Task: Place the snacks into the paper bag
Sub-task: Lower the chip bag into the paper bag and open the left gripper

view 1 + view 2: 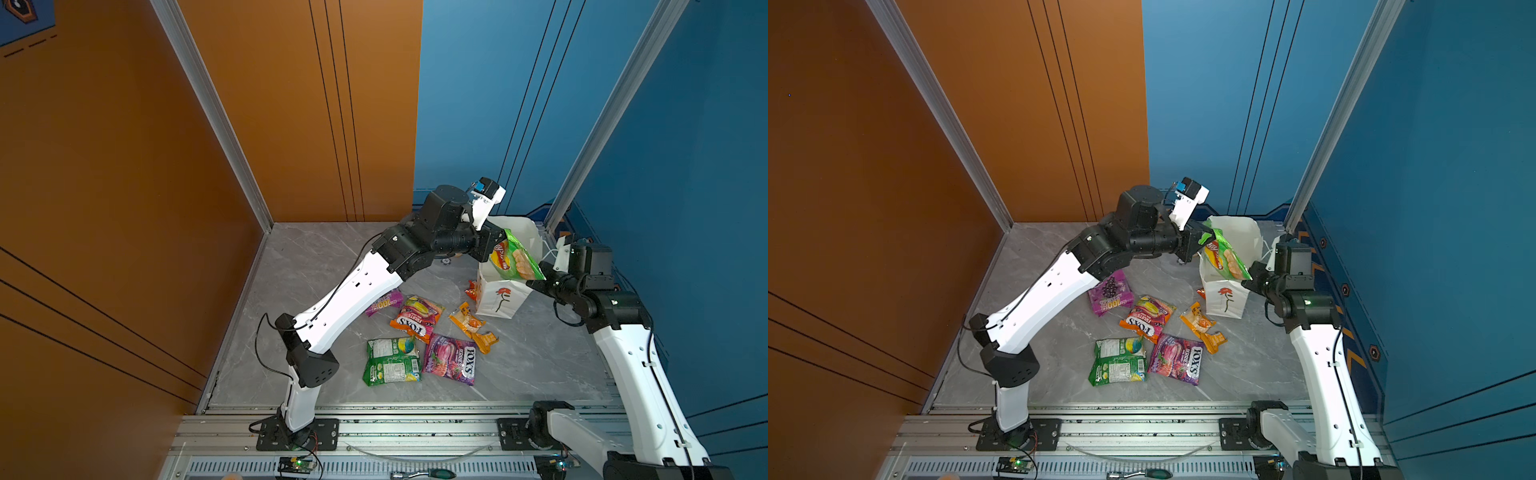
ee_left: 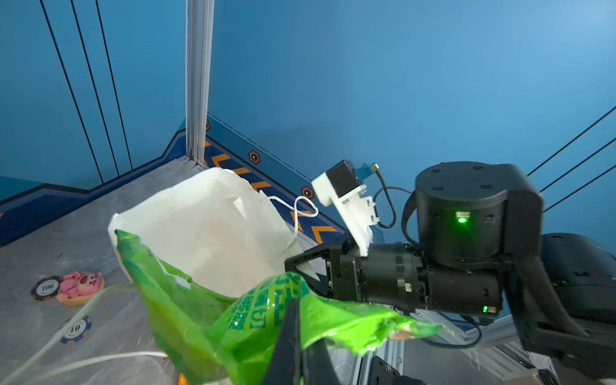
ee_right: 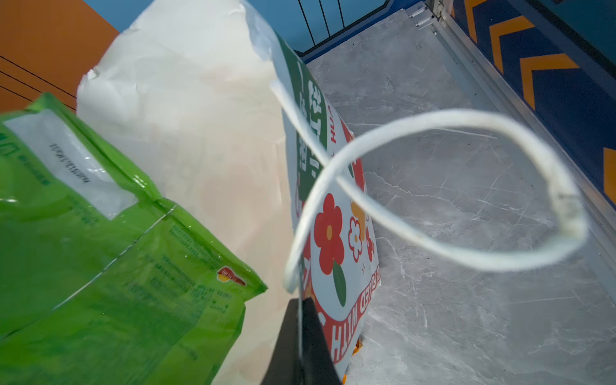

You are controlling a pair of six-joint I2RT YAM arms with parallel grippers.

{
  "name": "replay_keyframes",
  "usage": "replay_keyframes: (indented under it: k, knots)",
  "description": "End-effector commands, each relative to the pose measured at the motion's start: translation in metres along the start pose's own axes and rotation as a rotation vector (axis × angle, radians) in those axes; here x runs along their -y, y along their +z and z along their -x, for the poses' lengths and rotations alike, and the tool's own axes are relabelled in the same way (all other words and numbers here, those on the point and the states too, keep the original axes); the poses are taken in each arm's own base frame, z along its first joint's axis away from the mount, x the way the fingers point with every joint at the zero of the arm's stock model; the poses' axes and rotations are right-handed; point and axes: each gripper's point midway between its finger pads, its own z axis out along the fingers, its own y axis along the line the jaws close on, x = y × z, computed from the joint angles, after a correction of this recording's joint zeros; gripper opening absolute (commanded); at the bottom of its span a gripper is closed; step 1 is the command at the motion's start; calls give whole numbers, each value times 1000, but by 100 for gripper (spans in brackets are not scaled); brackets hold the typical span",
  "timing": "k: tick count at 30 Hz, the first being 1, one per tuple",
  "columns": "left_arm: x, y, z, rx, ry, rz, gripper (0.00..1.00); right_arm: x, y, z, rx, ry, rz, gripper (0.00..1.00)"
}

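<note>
The paper bag open point(image 1: 1241, 237) in my right gripper is under the green crisp packet point(image 1: 1225, 258), so my left gripper should keep lowering the packet until it hangs inside, then let go.
The white paper bag point(image 1: 498, 301) point(image 1: 1223, 301) stands open at the back right. My right gripper point(image 1: 540, 276) point(image 3: 300, 310) is shut on its side wall near the rim, below a cord handle point(image 3: 466, 186). My left gripper point(image 1: 494, 243) point(image 2: 296, 320) is shut on a green crisp packet point(image 1: 515, 259) point(image 1: 1225, 255) point(image 2: 206, 320), held tilted over the bag's mouth point(image 2: 213, 226). On the table lie a purple packet point(image 1: 384, 303), an orange FOX'S packet point(image 1: 415, 318), a purple FOX'S packet point(image 1: 451, 363), a green packet point(image 1: 392, 361) and orange packets point(image 1: 473, 326).
A pink toy figure point(image 2: 80, 286) and two round discs point(image 2: 46, 288) point(image 2: 75, 328) lie to the left of the bag. A small orange packet point(image 1: 471, 291) leans at the bag's left side. An aluminium post point(image 1: 582, 145) and the blue wall stand close behind.
</note>
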Motion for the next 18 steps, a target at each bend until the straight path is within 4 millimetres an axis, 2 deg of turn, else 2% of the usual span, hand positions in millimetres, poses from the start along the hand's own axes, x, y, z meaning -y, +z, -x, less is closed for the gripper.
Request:
replay_keyframes:
  k: [1, 8, 18]
  knots:
    - [4, -6, 9, 6, 58, -47, 0, -8, -8, 4, 27, -28, 35, 0]
    - [-14, 7, -2, -42, 82, -66, 0, -10, -7, 0, 11, -35, 45, 0]
    - [-12, 29, -23, -113, 123, -125, 0, -15, -5, -7, -7, -56, 52, 0]
